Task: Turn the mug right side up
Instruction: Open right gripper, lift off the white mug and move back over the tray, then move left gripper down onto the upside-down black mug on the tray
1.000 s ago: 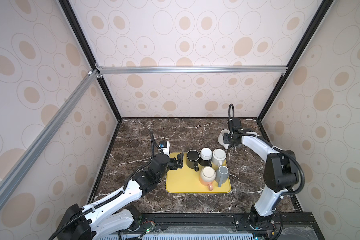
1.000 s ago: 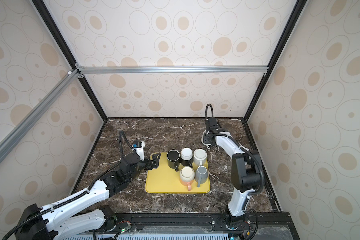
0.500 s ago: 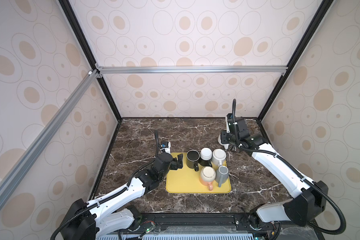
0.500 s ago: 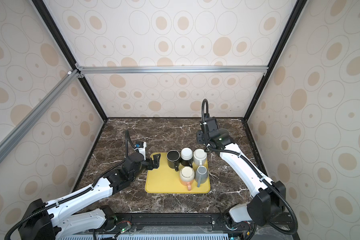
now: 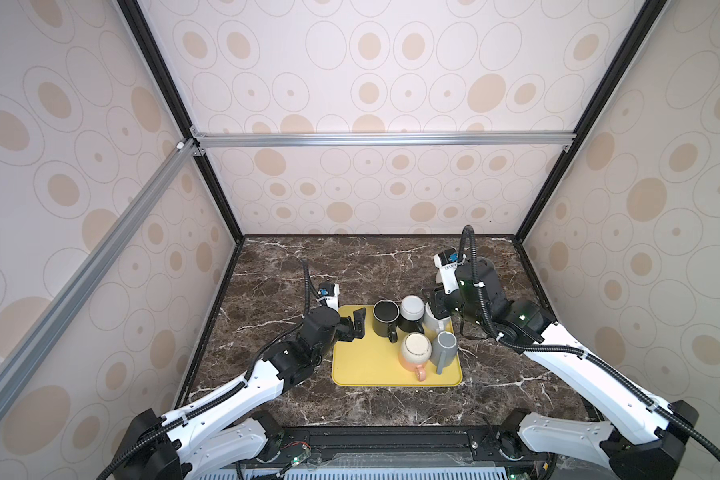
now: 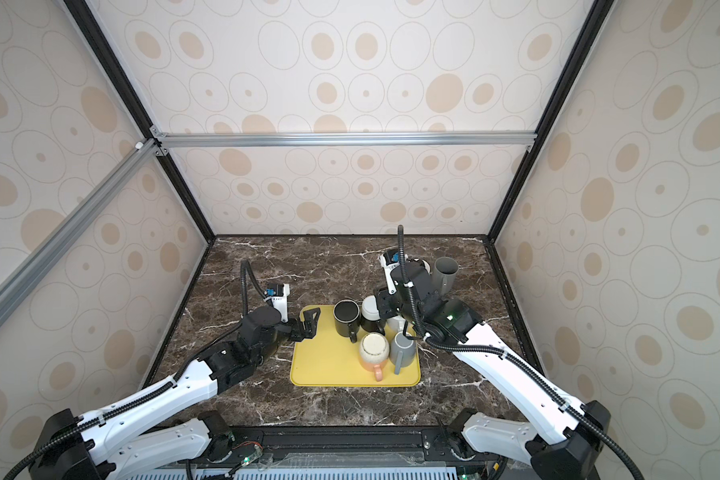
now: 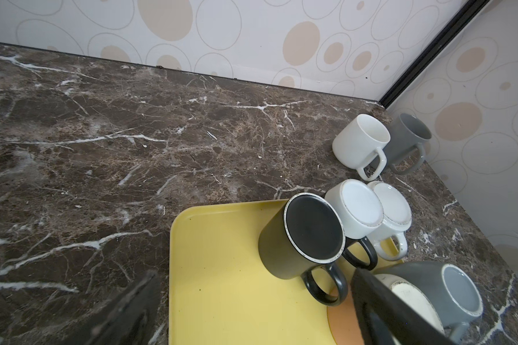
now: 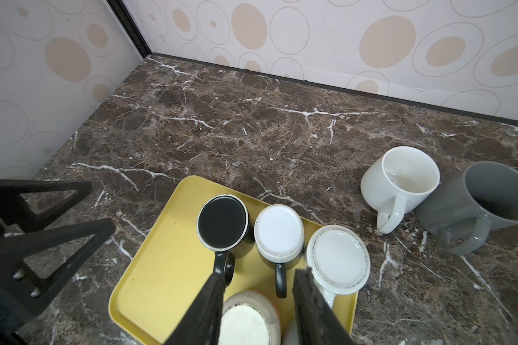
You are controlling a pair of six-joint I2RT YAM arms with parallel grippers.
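Note:
My left gripper is hovering next to the black mug's body [image 5: 385, 312], but the mug's handle points to the tray's front. Next, I swing around to the front and pinch the handle [image 5: 393, 333].
Several mugs stand upside down on the yellow tray [image 5: 366, 370]: a black mug [image 5: 385, 318], a black one with a white base [image 5: 412, 309], a white one [image 8: 337, 260], a cream and orange one [image 5: 415, 351] and a grey one [image 5: 444, 349]. My right gripper [image 8: 260, 276] hovers open over the tray's back right mugs, its fingers either side of the cream mug's base, gripping nothing. My left gripper [image 5: 358, 322] is wide open and empty above the tray's back left corner, just left of the black mug [image 7: 308, 236].
An upright white mug [image 8: 401, 179] and an upright grey mug [image 8: 485, 203] stand side by side on the marble table near the back right corner, off the tray. The enclosure walls close in the table on three sides.
My right arm has swung from the back right, beside the upright white mug, forward and left to hang over the tray's mugs. The left gripper has hardly moved.

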